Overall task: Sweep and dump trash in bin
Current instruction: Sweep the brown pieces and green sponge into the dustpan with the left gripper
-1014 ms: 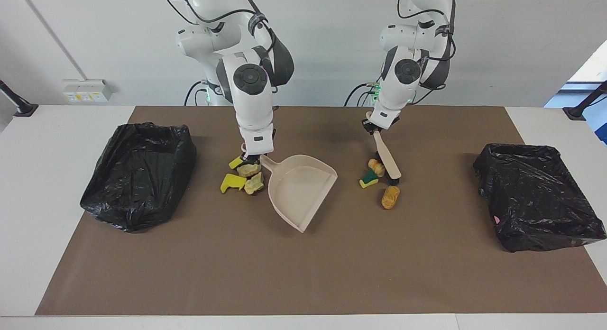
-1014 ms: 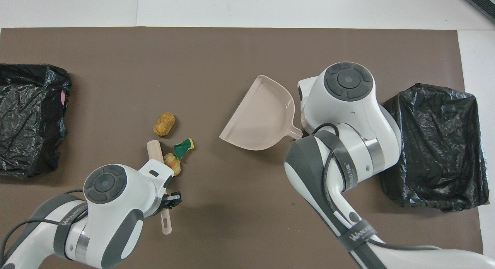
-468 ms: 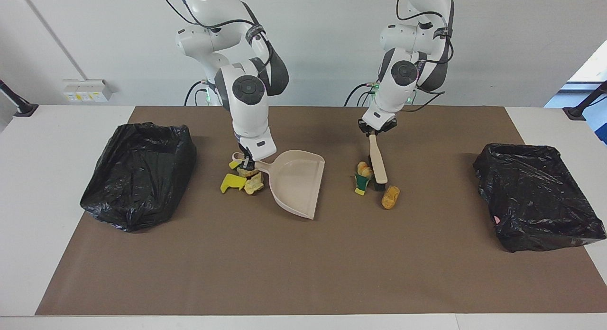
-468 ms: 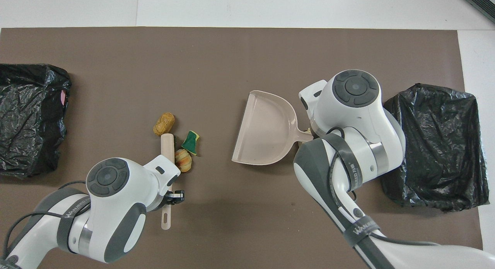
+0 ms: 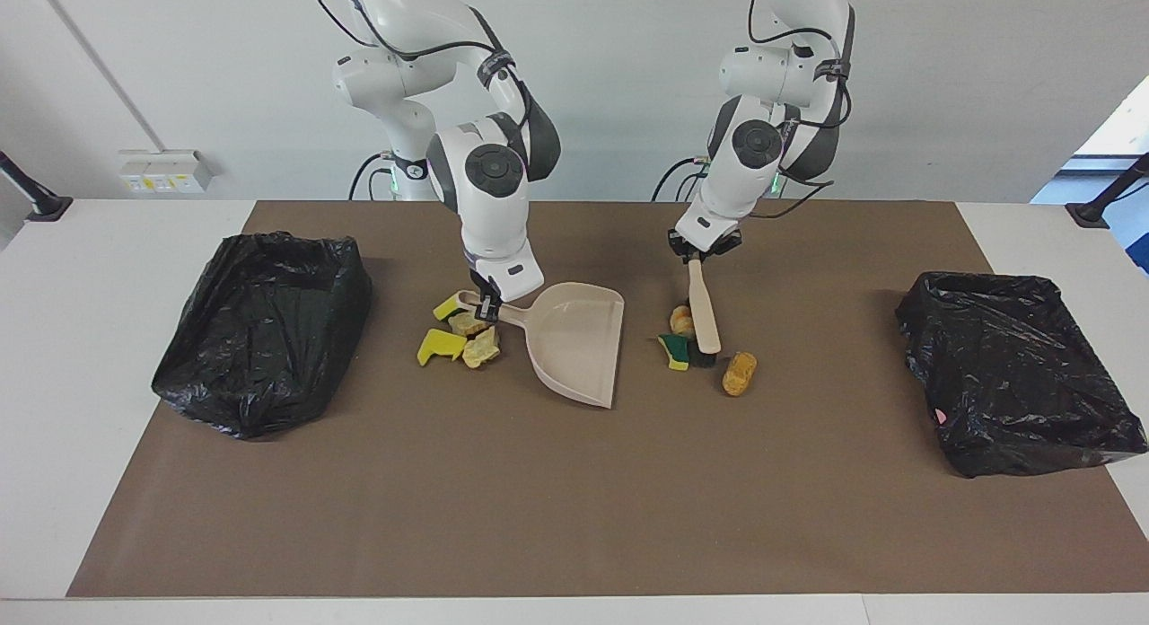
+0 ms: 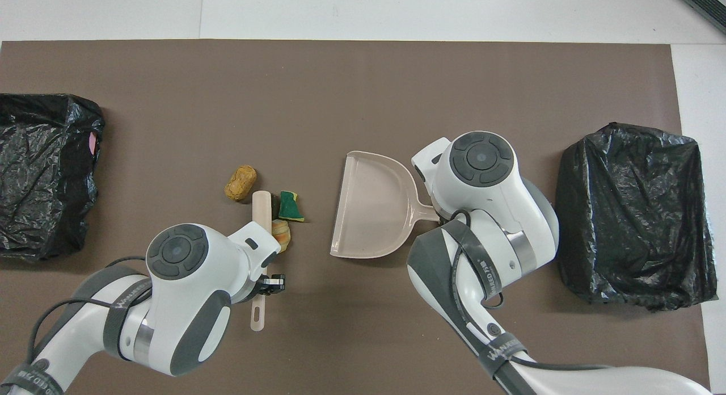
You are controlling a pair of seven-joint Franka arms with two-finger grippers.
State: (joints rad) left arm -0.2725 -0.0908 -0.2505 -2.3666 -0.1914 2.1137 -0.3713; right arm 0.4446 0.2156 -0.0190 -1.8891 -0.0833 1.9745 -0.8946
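Note:
I can see the orange lump point(image 6: 241, 183) behind the brush, so once the sponge and bread get to the dustpan, my left gripper next puts the brush down beyond the lump point(image 6: 214, 184) and sweeps.
My right gripper point(image 5: 485, 308) is shut on the handle of the beige dustpan point(image 5: 582, 339), which rests on the mat with its mouth toward the left arm's end. My left gripper point(image 5: 697, 253) is shut on the handle of the brush point(image 5: 702, 312), bristles down. Against the brush head lie a green sponge chunk point(image 5: 673, 351) and a bread lump point(image 5: 681, 319). An orange lump point(image 5: 739, 374) lies apart, away from the pan. Several more trash pieces point(image 5: 462, 330) sit beside the pan's handle, hidden under the right arm in the overhead view. There the dustpan point(image 6: 371, 213) and brush point(image 6: 261, 207) both show.
A bin lined with a black bag point(image 5: 260, 329) stands at the right arm's end of the brown mat, and another bin point(image 5: 1014, 374) at the left arm's end. Bare mat point(image 5: 574, 499) stretches farther from the robots than the pan and brush.
The right gripper turned the dustpan so its mouth faces the brush. The left gripper swept the brush toward the pan, pushing the green sponge and bread lump along; the orange lump stayed.

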